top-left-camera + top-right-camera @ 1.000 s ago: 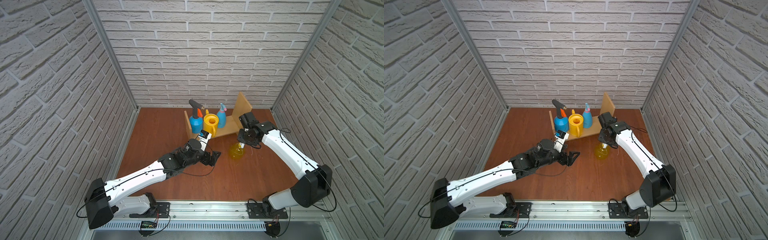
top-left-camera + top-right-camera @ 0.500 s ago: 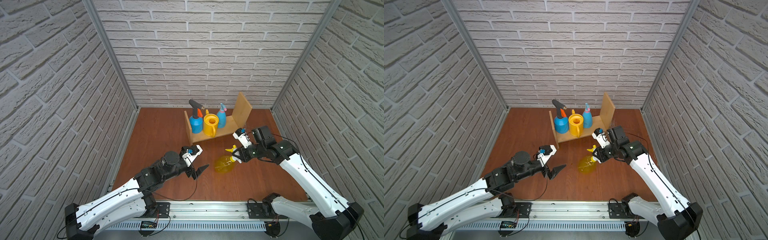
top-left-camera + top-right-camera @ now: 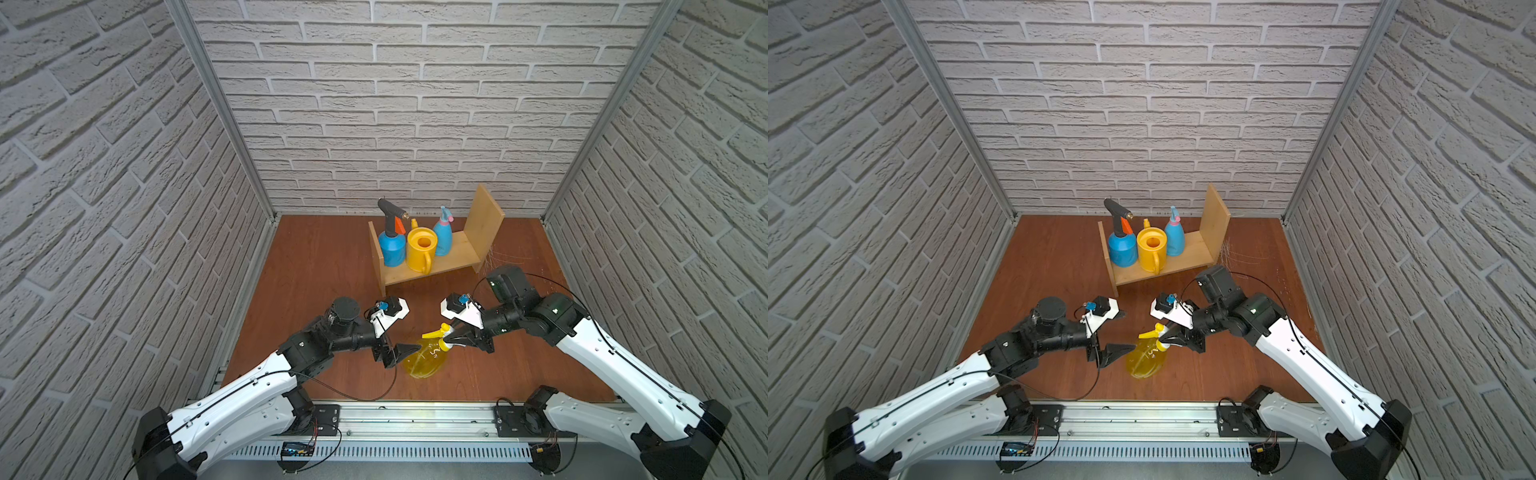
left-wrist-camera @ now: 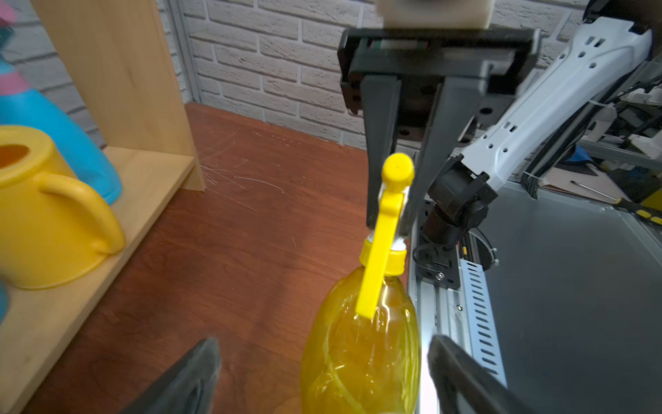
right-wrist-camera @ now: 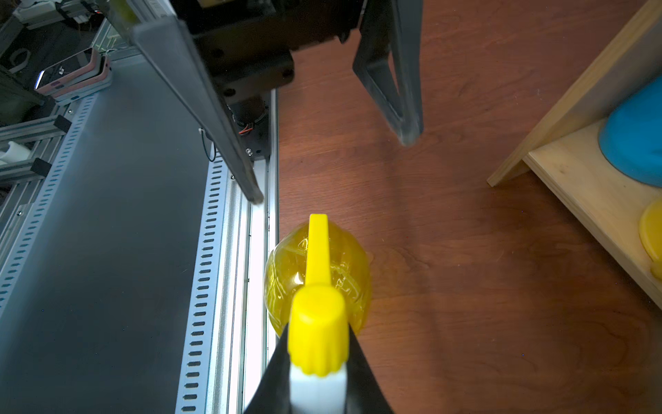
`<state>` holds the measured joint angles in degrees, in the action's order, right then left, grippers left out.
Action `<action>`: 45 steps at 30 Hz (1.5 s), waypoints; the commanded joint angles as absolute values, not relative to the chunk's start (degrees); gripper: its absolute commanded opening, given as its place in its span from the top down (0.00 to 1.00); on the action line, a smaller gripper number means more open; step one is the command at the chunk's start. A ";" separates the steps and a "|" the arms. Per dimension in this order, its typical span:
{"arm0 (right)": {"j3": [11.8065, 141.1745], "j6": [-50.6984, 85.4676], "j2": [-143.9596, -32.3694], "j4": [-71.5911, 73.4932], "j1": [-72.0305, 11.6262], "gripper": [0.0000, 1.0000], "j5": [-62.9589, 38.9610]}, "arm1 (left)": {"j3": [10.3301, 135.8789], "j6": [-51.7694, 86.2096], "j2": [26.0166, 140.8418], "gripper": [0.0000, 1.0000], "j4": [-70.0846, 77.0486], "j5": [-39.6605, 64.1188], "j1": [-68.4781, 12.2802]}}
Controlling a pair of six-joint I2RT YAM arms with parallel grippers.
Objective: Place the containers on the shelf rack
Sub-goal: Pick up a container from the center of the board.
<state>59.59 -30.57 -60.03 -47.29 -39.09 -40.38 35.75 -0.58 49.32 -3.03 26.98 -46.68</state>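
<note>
Next, my right gripper regrips the clear yellow spray bottle (image 3: 424, 361) by the white neck while my left gripper holds its yellow trigger (image 3: 444, 327), because the bottle hangs tilted from my right gripper.
The clear yellow spray bottle (image 3: 424, 359) (image 3: 1144, 359) hangs tilted just above the wooden table near its front edge. My right gripper (image 3: 446, 338) (image 5: 318, 333) is shut on the bottle's white neck under the yellow nozzle. My left gripper (image 3: 405, 330) (image 4: 322, 344) is open, with its fingertips still short of the bottle. On the shelf rack (image 3: 453, 257) (image 3: 1187, 257) stand the blue pump sprayer (image 3: 391, 247), the yellow watering can (image 3: 420, 249) and the blue teardrop spray bottle (image 3: 443, 239). The rack's right end is bare.
A metal rail (image 3: 415, 415) runs along the table's front edge, right below the bottle. Brick-pattern walls close in the left, back and right sides. The rack's taller side panel (image 3: 484, 220) stands at its right end.
The right arm has carried the yellow bottle from beside the rack to the front centre. The left arm drew back from the rack, and its open jaws now point at the bottle.
</note>
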 commanded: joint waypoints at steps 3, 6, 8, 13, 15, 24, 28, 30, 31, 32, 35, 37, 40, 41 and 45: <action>59.33 -33.23 -59.13 -45.68 -39.82 0.97 -44.64 | 40.65 -1.31 55.24 0.20 -0.79 36.38 -46.31; 59.46 -33.33 -58.82 -46.20 -39.94 0.96 -44.92 | 42.72 -1.13 58.99 0.29 -1.24 39.29 -46.08; 59.33 -33.44 -58.80 -46.68 -39.90 0.97 -44.84 | 43.73 -0.32 60.75 0.35 -0.06 41.53 -45.98; 59.07 -33.51 -58.71 -46.65 -39.90 0.96 -45.07 | 45.46 0.55 63.21 0.50 0.74 46.37 -45.91; 59.14 -33.56 -58.70 -46.50 -39.90 0.97 -45.08 | 45.88 1.24 63.96 0.64 1.11 48.01 -45.81; 59.59 -33.45 -58.97 -46.21 -39.91 0.96 -45.93 | 45.73 1.49 63.78 1.00 1.61 51.02 -45.58; 58.96 -30.44 -58.10 -44.20 -39.90 0.68 -45.41 | 45.44 -0.27 61.85 1.00 0.19 49.14 -45.14; 57.70 -25.42 -56.76 -41.36 -39.84 0.57 -44.61 | 44.84 -0.91 60.19 1.00 0.33 47.89 -44.57; 56.71 -23.11 -55.81 -38.89 -39.73 0.51 -44.41 | 44.32 -0.94 59.07 1.00 0.83 47.31 -44.25; 55.37 -19.82 -54.65 -36.08 -39.66 0.46 -44.47 | 43.74 -0.73 58.13 1.00 1.51 46.79 -43.91; 50.13 -6.62 -50.07 -22.93 -39.38 0.31 -43.62 | 41.53 1.10 54.67 1.00 4.73 45.41 -43.00; 44.71 7.63 -46.06 -8.65 -39.38 0.22 -40.60 | 40.41 3.20 52.43 1.00 7.25 44.54 -42.73; 38.38 22.64 -42.76 7.69 -39.36 0.17 -35.61 | 39.90 6.63 51.02 1.00 10.44 43.62 -42.67; 37.31 26.14 -42.01 10.99 -39.38 0.16 -34.30 | 39.95 7.52 50.97 1.00 11.38 43.78 -42.71; 37.00 31.27 -41.95 16.00 -39.57 0.16 -33.70 | 40.64 10.36 51.86 1.00 14.71 44.77 -42.68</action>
